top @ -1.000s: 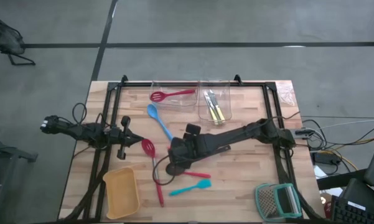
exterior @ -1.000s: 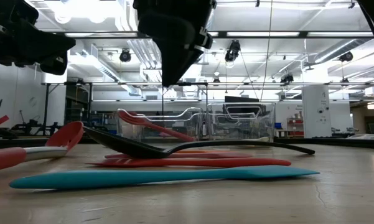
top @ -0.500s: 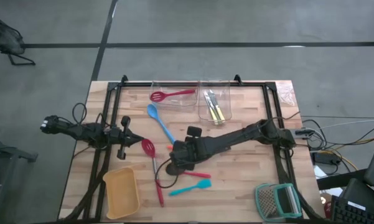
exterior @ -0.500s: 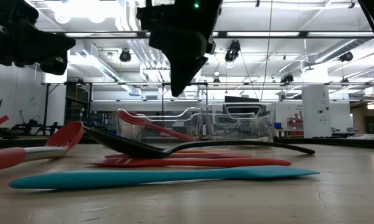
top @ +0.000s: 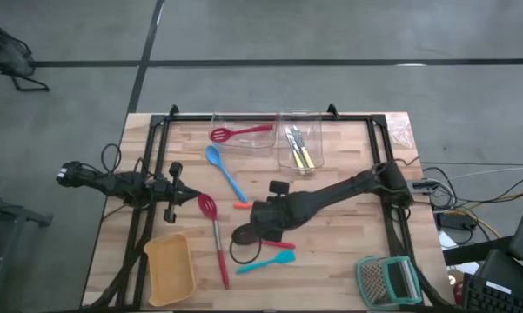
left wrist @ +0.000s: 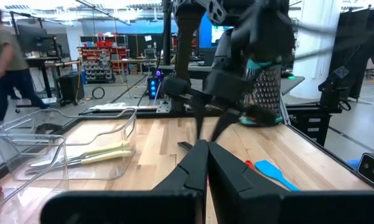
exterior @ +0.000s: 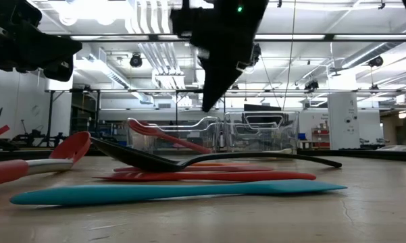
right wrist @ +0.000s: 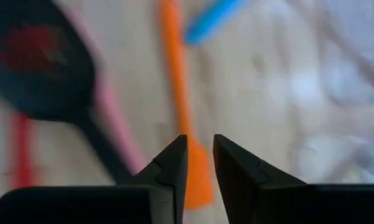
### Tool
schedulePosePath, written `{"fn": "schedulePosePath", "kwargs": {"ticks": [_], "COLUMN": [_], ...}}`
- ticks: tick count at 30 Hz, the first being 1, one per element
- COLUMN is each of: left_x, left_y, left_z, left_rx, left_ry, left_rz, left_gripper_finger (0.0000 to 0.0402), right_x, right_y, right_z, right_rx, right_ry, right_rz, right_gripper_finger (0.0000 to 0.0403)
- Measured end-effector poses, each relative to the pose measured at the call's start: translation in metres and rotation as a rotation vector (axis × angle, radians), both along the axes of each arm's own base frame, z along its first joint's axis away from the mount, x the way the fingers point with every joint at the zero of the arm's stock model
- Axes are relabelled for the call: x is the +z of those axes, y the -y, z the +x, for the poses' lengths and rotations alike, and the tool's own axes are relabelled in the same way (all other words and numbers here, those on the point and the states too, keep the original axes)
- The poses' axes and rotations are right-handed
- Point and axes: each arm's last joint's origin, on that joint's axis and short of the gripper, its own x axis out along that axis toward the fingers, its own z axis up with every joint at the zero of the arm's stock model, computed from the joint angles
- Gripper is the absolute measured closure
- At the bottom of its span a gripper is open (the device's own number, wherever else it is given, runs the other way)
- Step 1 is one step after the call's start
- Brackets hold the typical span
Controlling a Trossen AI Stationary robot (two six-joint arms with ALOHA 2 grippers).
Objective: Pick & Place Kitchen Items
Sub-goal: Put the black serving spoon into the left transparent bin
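The black spoon rests on top of the pink utensil (right wrist: 116, 118), so next my right gripper opens wider, grips the black spoon's handle (right wrist: 102, 148) first and lifts it away.
My right gripper (top: 259, 216) hangs above the middle of the table, fingers pointing down, a narrow gap between them, holding nothing. In the right wrist view (right wrist: 199, 152) an orange spatula (right wrist: 180, 81) lies below the fingertips, and a black spoon (right wrist: 37, 68) lies flat beside it. In the high view the black spoon (top: 244, 236), a red spatula (top: 278, 245) and a teal spatula (top: 265, 263) lie just nearer than the gripper. The orange spatula (top: 242, 205), a blue spoon (top: 222, 169) and a red slotted spoon (top: 213, 235) lie to its left. My left gripper (left wrist: 206, 149) waits shut at the table's left (top: 172, 193).
Two clear tubs stand at the far edge: one (top: 244, 137) holds a red slotted spoon, the other (top: 302, 149) holds yellow-handled cutlery. A yellow tray (top: 170, 268) sits at the near left. A teal-framed grater (top: 387, 280) sits at the near right.
My right gripper has gone toward the table's right edge, away from above the black spoon's bowl. The utensils on the table have kept still.
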Motion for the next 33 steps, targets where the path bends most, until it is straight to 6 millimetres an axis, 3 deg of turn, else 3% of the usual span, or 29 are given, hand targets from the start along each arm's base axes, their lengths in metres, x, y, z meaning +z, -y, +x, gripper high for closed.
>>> {"fn": "schedulePosePath", "kwargs": {"ticks": [5, 14, 25, 33], "left_x": [0.0, 0.0, 0.0, 0.0], "left_y": [0.0, 0.0, 0.0, 0.0], "left_z": [0.0, 0.0, 0.0, 0.0], "left_rx": [0.0, 0.0, 0.0, 0.0], "left_ry": [0.0, 0.0, 0.0, 0.0], "left_rz": [0.0, 0.0, 0.0, 0.0], "left_gripper_finger": [0.039, 0.039, 0.039, 0.039], "right_x": [0.001, -0.015, -0.029, -0.042], "right_y": [-0.002, 0.004, -0.005, -0.003], "right_z": [-0.016, -0.049, -0.056, -0.062], "right_rx": [0.152, 0.098, 0.149, 0.16], "right_ry": [0.079, 0.044, 0.028, 0.013], "right_rz": [0.13, 0.135, 0.124, 0.12], "right_gripper_finger": [0.0333, 0.0292, 0.0202, 0.0174]}}
